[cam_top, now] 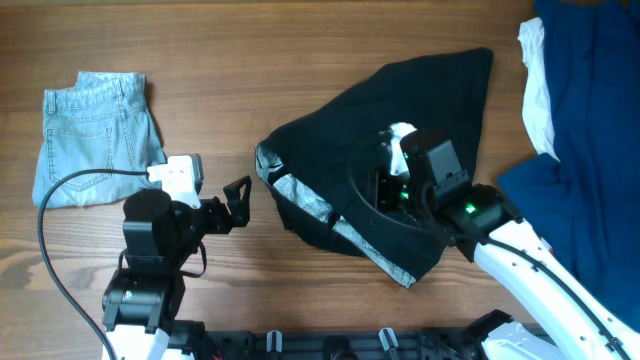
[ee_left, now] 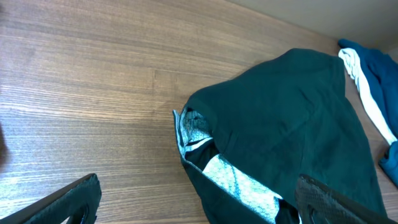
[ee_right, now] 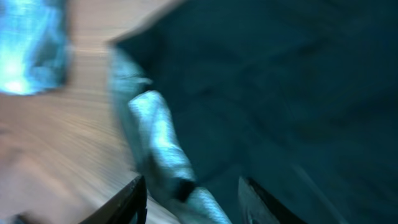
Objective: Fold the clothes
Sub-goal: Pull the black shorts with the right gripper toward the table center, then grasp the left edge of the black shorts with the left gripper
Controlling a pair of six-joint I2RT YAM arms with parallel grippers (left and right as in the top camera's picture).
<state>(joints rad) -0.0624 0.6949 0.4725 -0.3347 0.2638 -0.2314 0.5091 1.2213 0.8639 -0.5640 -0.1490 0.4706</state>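
Note:
The black shorts are crumpled and lie at a slant, their pale lining exposed. My left gripper should first take the cloth next to the lining, and then my right gripper will spread the shorts.
The black shorts lie crumpled in the middle of the table, with pale pocket lining showing along their left edge. They also show in the left wrist view and, blurred, in the right wrist view. My left gripper is open and empty just left of the shorts, well above bare wood. My right gripper is over the shorts' lower middle, fingers apart, with a strip of pale lining between and ahead of them.
Light-blue denim shorts lie folded at the far left. Dark blue garments and a white one are piled at the right edge. My left arm's black cable loops beside the denim.

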